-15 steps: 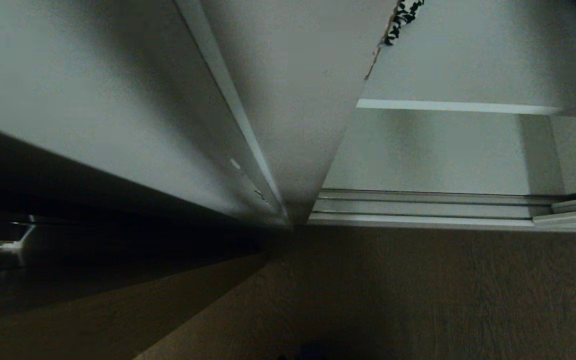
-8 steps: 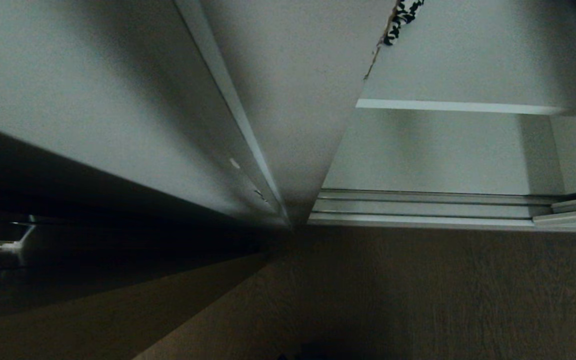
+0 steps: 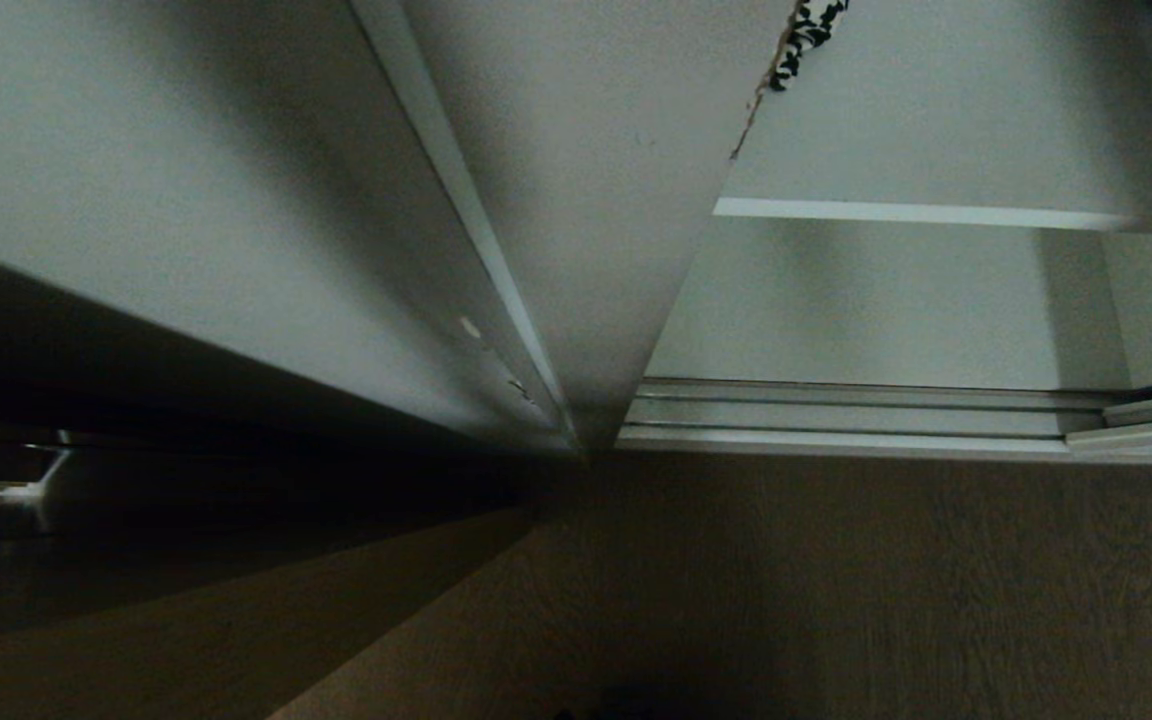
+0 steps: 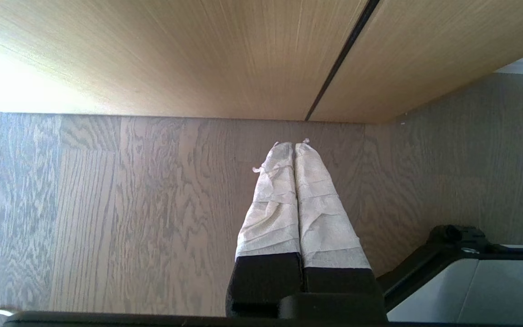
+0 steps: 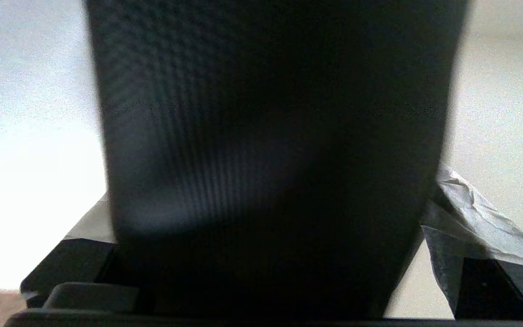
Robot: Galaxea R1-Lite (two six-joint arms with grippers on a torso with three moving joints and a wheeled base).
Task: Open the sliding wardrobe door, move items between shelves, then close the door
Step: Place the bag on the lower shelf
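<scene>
I should move in next, as the black fabric item [image 5: 276,147] is standing between the spread fingers of my right gripper, until its near end [image 5: 254,272] touches the palm, and then close.
The sliding wardrobe doors stand slid to the right, so the part of the wardrobe left of them is uncovered. Inside, a white shelf [image 3: 916,213] shows its front edge, with a lower white board beneath it. Neither arm shows in the head view. In the right wrist view a black fabric item [image 5: 270,136] fills the space between the spread, tape-wrapped fingers [image 5: 475,222] of my right gripper [image 5: 275,186], which is open. A sliver of white surface shows between the item and one finger. My left gripper [image 4: 294,144] hangs shut and empty over the floor.
The silver floor track [image 3: 836,415] runs along the wardrobe's bottom edge, with grey-brown wood floor [image 3: 836,580] in front. A scrap of black-and-white patterned fabric [image 3: 811,30] peeks past the white side panel's edge. A wood-grain door with a dark groove [image 4: 343,54] stands beside the left arm.
The head view holds still. Only the shadow on the wardrobe's right inner wall has lightened a little.
</scene>
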